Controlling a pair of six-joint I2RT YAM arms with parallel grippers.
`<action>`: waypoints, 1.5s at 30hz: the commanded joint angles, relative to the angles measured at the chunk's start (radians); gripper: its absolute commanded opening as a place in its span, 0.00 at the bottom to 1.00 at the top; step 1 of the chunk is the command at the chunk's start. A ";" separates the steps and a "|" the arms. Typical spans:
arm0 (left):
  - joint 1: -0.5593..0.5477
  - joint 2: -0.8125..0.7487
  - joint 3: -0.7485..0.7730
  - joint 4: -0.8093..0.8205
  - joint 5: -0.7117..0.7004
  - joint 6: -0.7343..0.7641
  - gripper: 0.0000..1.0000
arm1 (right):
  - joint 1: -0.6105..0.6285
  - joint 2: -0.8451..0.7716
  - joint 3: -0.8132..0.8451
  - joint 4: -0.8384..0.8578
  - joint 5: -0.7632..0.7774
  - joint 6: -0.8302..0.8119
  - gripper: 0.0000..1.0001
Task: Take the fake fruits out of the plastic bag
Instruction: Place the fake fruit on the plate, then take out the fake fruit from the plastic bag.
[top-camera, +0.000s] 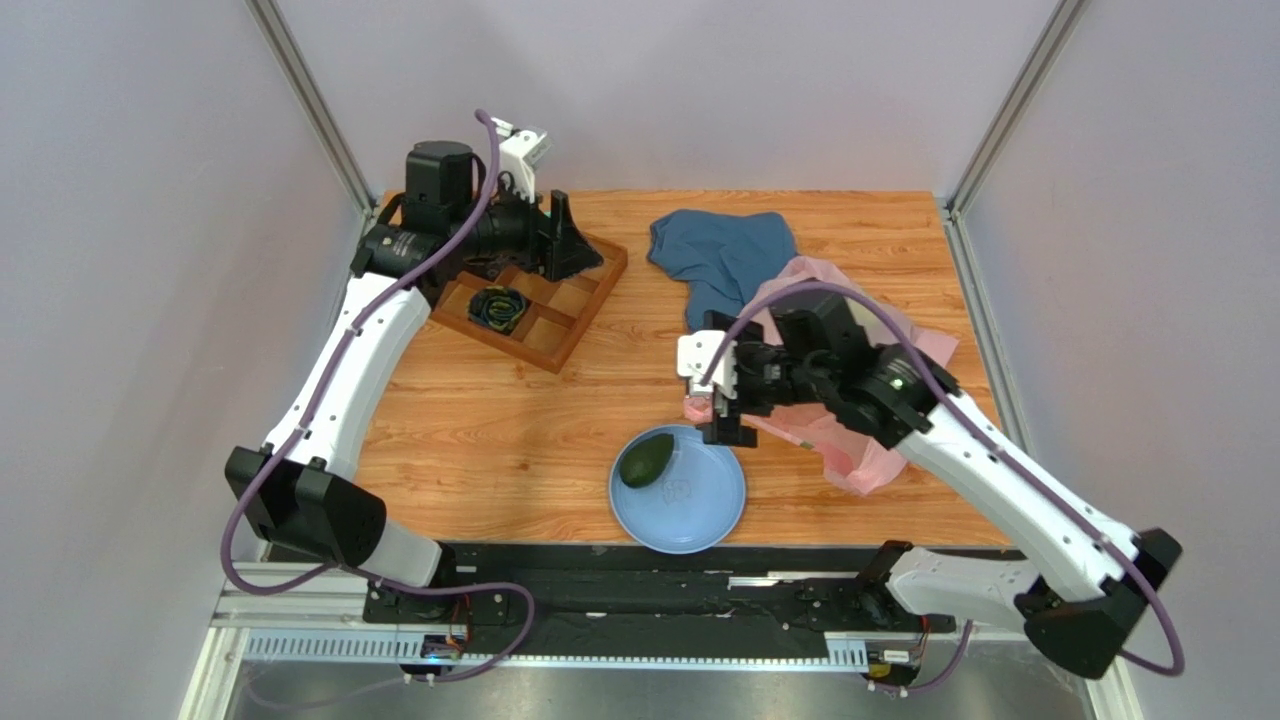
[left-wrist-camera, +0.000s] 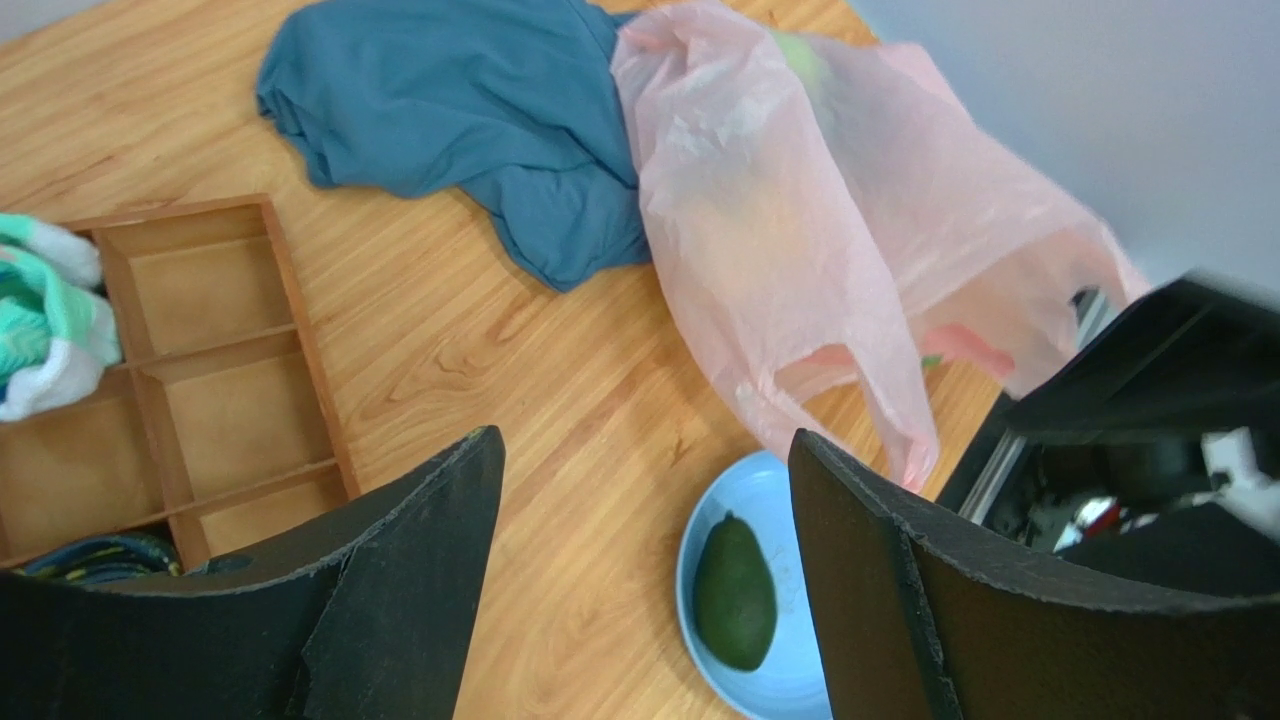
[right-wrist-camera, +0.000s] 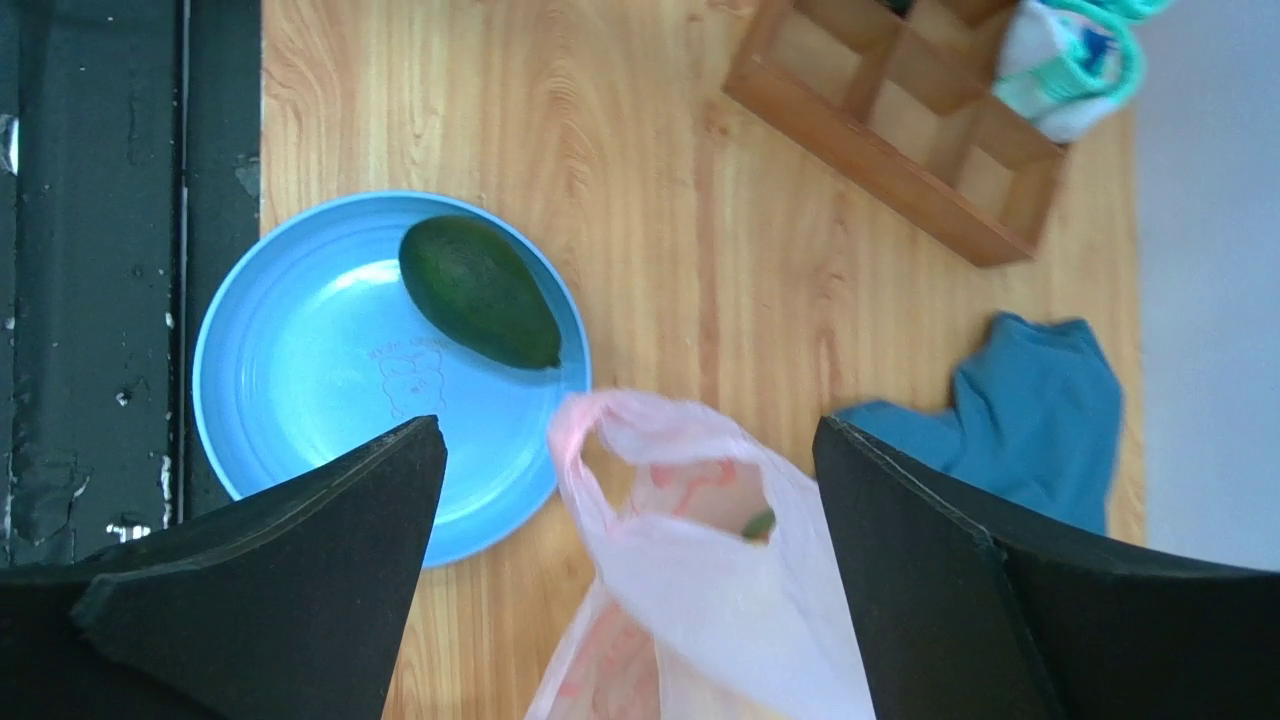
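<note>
The plastic bag's opening (left-wrist-camera: 962, 351) droops around the fruit, so my left gripper needs to hold the bag's loose handle (top-camera: 697, 410) by the plate while my right gripper reaches in.
The pink plastic bag (top-camera: 824, 281) lies crumpled at the right, partly under my right arm. One dark green avocado (top-camera: 649, 459) lies on the blue plate (top-camera: 706, 518). My right gripper (top-camera: 727, 417) hovers open and empty between the plate and the bag. In the right wrist view its fingers (right-wrist-camera: 628, 450) straddle a bag handle loop (right-wrist-camera: 676, 510), and a green bit of the bag's print (right-wrist-camera: 759, 524) shows inside. My left gripper (top-camera: 568, 240) is open and empty over the wooden tray. A lime-green shape (left-wrist-camera: 804, 60) shows through the bag (left-wrist-camera: 781, 255). Other fruits are partly hidden.
A dark blue cloth (top-camera: 721, 252) lies at the back, touching the bag. A wooden compartment tray (top-camera: 526, 308) stands at the back left with teal rolled socks (left-wrist-camera: 45, 315) in it. Walls close in on the left, right and back.
</note>
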 joint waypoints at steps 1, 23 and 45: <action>-0.043 0.024 -0.014 -0.057 0.107 0.161 0.78 | -0.039 -0.102 -0.016 -0.122 0.040 0.020 0.98; -0.614 0.078 -0.266 0.102 -0.160 0.614 0.78 | -0.457 -0.131 -0.223 -0.233 -0.038 0.253 0.53; -0.488 0.247 0.004 0.144 0.036 0.028 0.00 | -0.569 0.251 -0.211 0.117 0.253 0.415 0.58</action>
